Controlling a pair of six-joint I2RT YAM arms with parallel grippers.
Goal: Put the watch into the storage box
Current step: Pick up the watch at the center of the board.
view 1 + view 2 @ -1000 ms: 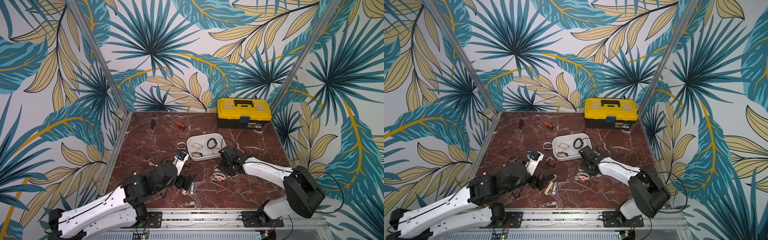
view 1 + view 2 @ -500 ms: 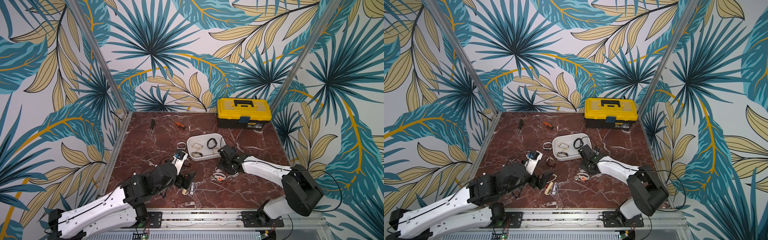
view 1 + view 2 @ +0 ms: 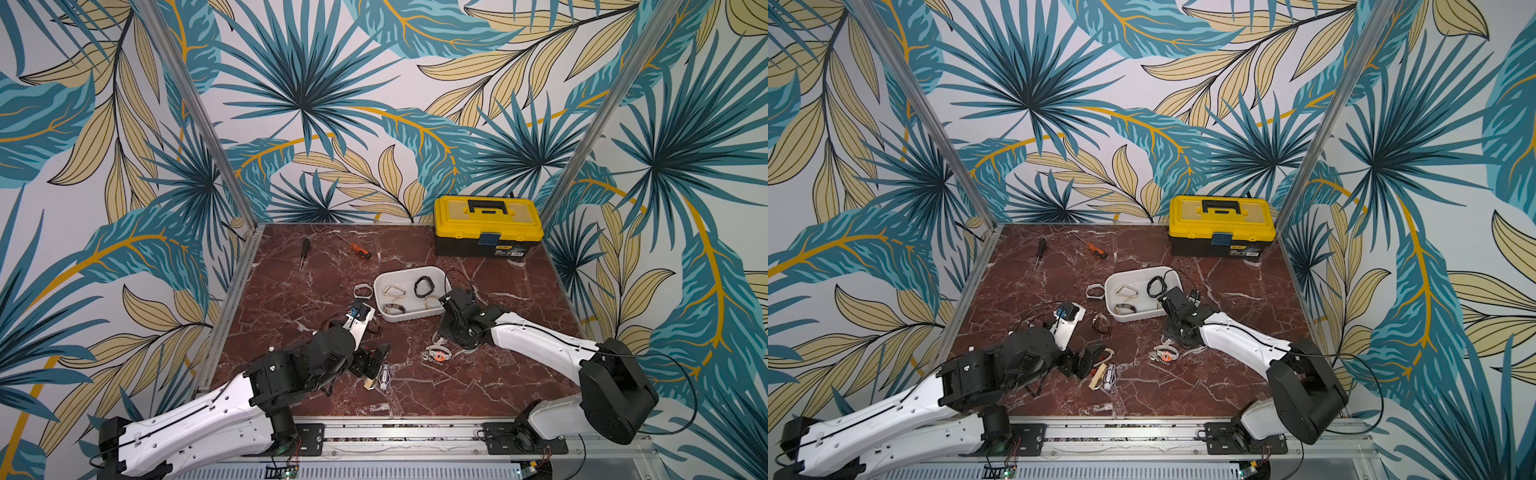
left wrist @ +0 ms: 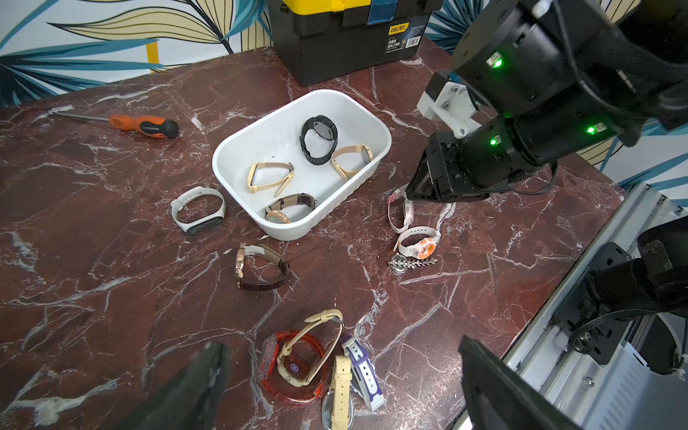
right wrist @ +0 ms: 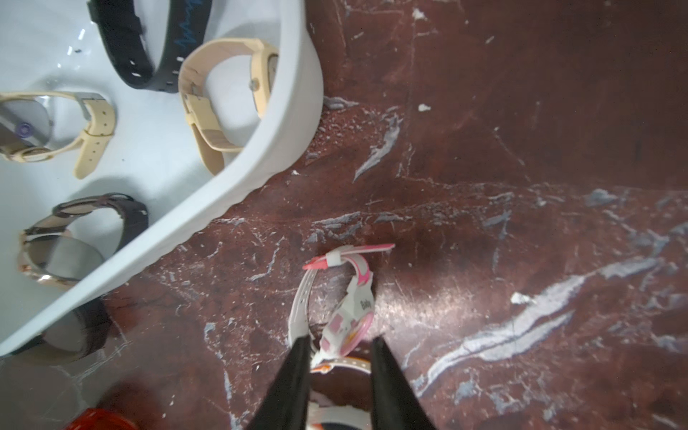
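Next, my right gripper opens wider because its narrow fingers meet the slanted pink and white watch at its strap end. It should then close on the watch around its case.
The storage box is a white tub at mid-table holding several watches. Just right of it a pink and white watch stands on edge on the marble. My right gripper points down at it. Its jaws stand narrowly open, and both fingertips are still above the watch. Near the front edge my left gripper is wide open above a pile of watches, holding nothing.
A white and orange watch and a silver one lie by the pink watch. A brown leather watch and a white band lie left of the tub. The yellow toolbox and two screwdrivers are at the back.
The right gripper has shifted slightly at the pink watch. The left arm has not moved.
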